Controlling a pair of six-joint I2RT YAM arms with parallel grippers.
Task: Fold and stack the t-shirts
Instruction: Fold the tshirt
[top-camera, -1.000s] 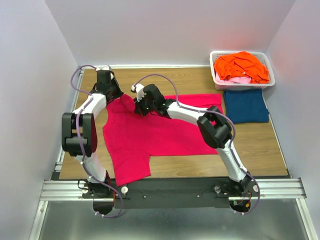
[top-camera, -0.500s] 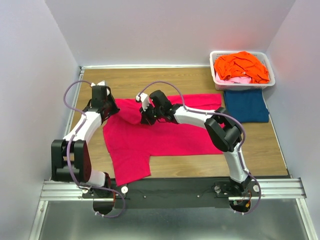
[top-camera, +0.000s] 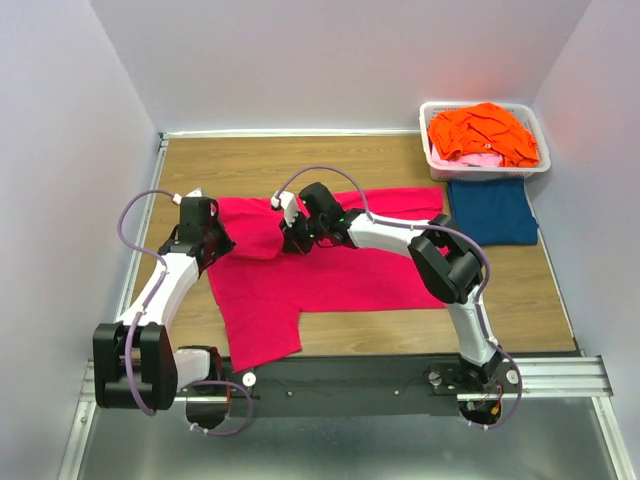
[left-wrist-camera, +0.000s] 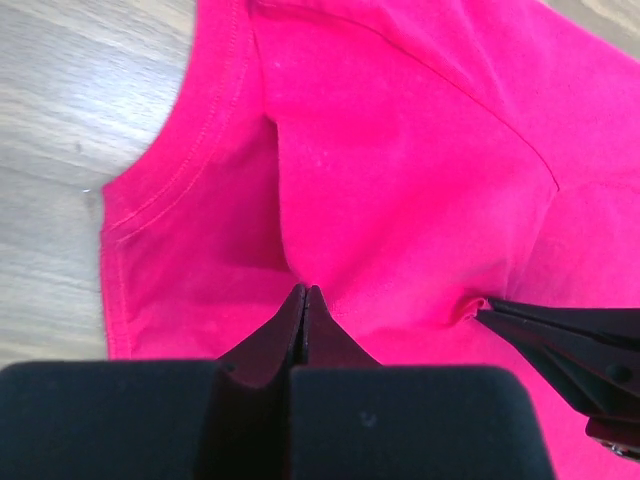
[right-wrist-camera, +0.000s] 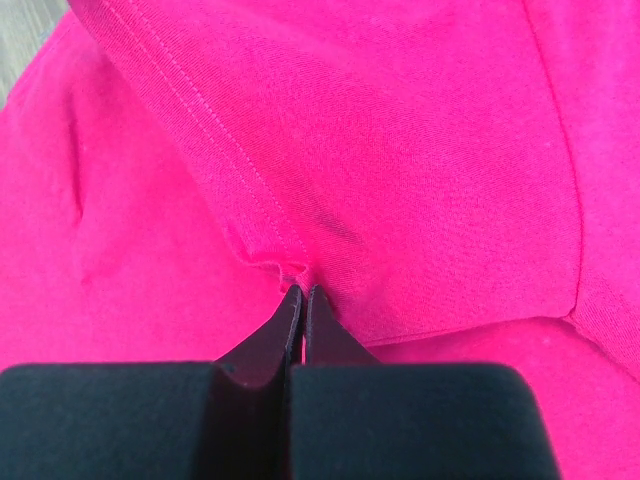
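The folded-over part (top-camera: 252, 232) is stretched smooth above the pink t-shirt's body (top-camera: 256, 276), so the robot's left gripper should go on pulling it toward the robot until it lies flat before it lets go.
A bright magenta-pink t-shirt (top-camera: 330, 275) lies spread on the wooden table, its far-left part folded over towards me. My left gripper (top-camera: 215, 243) is shut on the shirt's cloth at its left edge (left-wrist-camera: 305, 290). My right gripper (top-camera: 290, 240) is shut on a hemmed edge of the same shirt near its middle top (right-wrist-camera: 303, 290). A folded dark blue t-shirt (top-camera: 490, 210) lies at the right. Orange (top-camera: 485, 132) and pale pink (top-camera: 478, 158) t-shirts fill the basket.
A white plastic basket (top-camera: 432, 155) stands at the far right corner, just behind the blue shirt. Bare wood table (top-camera: 330, 165) shows behind the pink shirt. Grey walls close in the left, back and right sides.
Both grippers have pulled the shirt's far-left part towards me, laying it over the body. The left arm has swung down and to the left.
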